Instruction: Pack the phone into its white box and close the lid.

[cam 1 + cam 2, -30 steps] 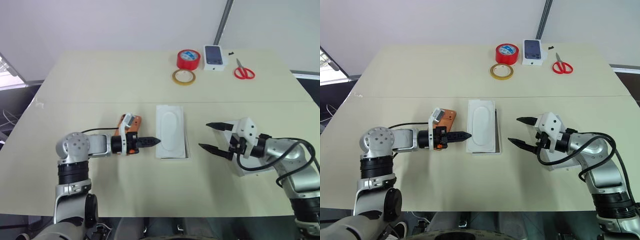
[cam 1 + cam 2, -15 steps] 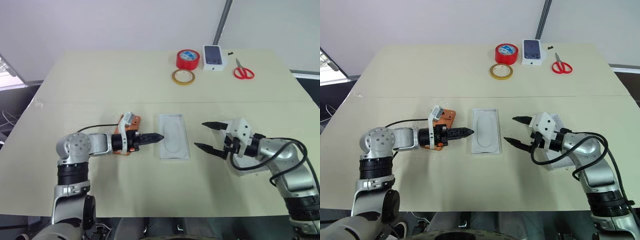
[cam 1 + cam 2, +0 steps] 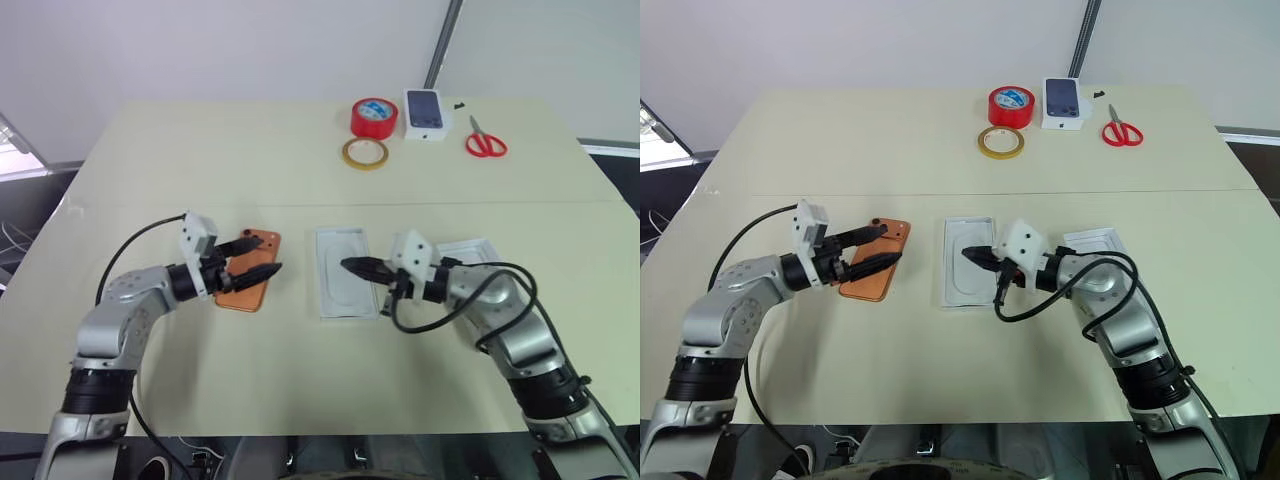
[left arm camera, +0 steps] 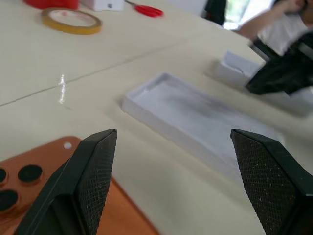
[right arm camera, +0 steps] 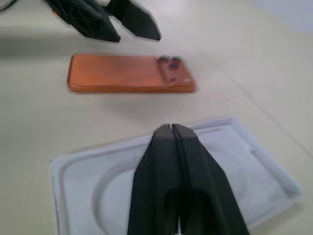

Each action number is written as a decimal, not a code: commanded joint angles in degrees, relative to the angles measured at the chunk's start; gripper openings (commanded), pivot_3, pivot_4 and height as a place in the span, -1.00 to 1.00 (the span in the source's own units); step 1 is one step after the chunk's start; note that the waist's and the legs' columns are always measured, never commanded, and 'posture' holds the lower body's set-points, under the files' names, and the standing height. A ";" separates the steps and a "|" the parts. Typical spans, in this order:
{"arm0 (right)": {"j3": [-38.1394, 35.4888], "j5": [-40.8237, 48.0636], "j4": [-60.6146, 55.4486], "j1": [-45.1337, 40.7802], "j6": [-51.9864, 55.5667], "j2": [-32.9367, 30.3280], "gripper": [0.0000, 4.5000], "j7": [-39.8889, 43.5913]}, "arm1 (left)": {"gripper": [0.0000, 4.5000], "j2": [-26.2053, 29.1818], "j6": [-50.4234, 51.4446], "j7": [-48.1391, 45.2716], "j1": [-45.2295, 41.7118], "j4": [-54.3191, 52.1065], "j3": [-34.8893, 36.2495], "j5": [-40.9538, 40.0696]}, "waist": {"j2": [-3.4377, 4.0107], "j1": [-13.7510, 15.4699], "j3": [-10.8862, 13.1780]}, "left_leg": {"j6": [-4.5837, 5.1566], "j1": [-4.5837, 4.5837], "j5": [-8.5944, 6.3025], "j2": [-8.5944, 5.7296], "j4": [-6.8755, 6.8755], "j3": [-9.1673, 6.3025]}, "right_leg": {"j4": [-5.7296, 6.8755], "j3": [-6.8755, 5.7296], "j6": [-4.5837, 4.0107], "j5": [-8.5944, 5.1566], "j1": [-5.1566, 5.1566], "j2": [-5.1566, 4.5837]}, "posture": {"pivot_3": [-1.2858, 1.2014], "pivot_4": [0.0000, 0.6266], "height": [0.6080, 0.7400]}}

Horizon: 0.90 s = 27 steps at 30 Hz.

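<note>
I expect the orange phone (image 3: 252,262) to settle flat inside the rim of the white box's hollow (image 3: 345,272) when I lower it in, because the hollow is just a little bigger than the phone.
The orange phone (image 3: 246,289) lies flat on the table left of centre, camera cluster at its far end (image 5: 172,62). My left gripper (image 3: 260,257) hovers open just over the phone's far half, pointing right. The white box (image 3: 345,290) sits at the centre, a shallow tray with a raised rim and an oval outline inside it (image 5: 117,181). My right gripper (image 3: 352,265) is shut with nothing in it, its tip low over the box's right side. The white lid (image 3: 470,248) lies behind my right forearm, partly hidden.
At the far side of the table are a red tape roll (image 3: 375,117), a yellowish tape ring (image 3: 367,153), a small white box with a phone picture (image 3: 425,112) and red scissors (image 3: 486,140). A seam (image 3: 150,206) crosses the table.
My left gripper opened, rolled and drew back left from the box to above the phone. My right gripper shut and swung left from beside the lid to over the box.
</note>
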 commanded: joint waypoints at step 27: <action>8.88 -15.75 11.19 -7.24 -8.81 -1.78 -0.98 5.34 | 0.75 -1.03 -1.85 1.08 1.20 -1.77 -0.43 -0.24 | 0.01 -0.31 0.01 | 0.05 0.09 -0.02 -0.01 0.03 0.01 | 0.06 -0.02 0.01 0.01 0.07 0.01 | 0.03 -0.52 1.00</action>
